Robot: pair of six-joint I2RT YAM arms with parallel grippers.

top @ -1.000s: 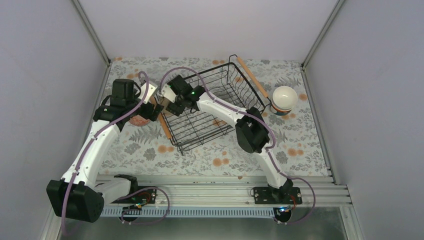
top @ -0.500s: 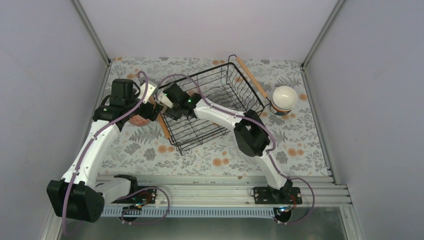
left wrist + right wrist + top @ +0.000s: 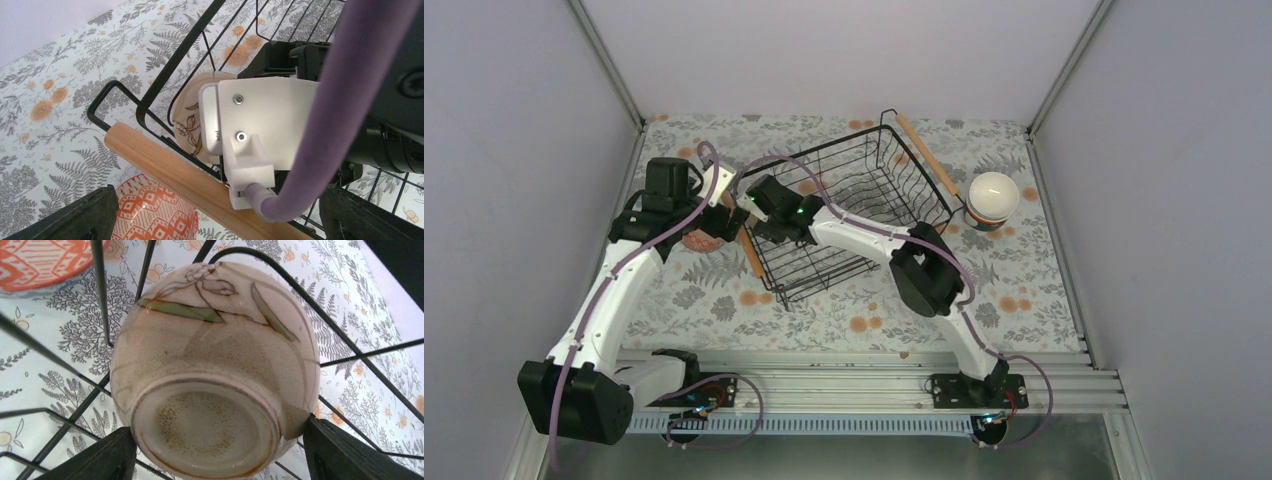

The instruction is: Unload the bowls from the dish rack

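The robot's right gripper is crowding the rack corner around the beige bowl (image 3: 189, 114), so the left gripper should move back toward the orange patterned bowl (image 3: 700, 242) to make room for the right gripper.
The black wire dish rack (image 3: 864, 190) stands mid-table, tilted, with wooden handles. A beige bowl (image 3: 215, 355) with a leaf drawing lies upside down in its left corner, its foot ring facing the right wrist camera. My right gripper (image 3: 217, 450) is open and its fingers (image 3: 95, 455) flank the bowl's base; it reaches into that corner (image 3: 754, 212). The bowl also shows in the left wrist view (image 3: 187, 120). My left gripper (image 3: 220, 220) is open just outside the rack (image 3: 712, 225), over the near handle (image 3: 175, 175). An orange patterned bowl (image 3: 150, 212) sits on the table below it (image 3: 694, 241).
A white bowl (image 3: 993, 192) sits upright on top of a stack of other bowls right of the rack, by the far handle (image 3: 929, 155). The right arm's wrist mount and purple cable (image 3: 320, 100) fill much of the left wrist view. Walls close in both sides.
My right gripper has moved left and lower into the rack's left corner, onto the beige bowl. The left arm has hardly moved.
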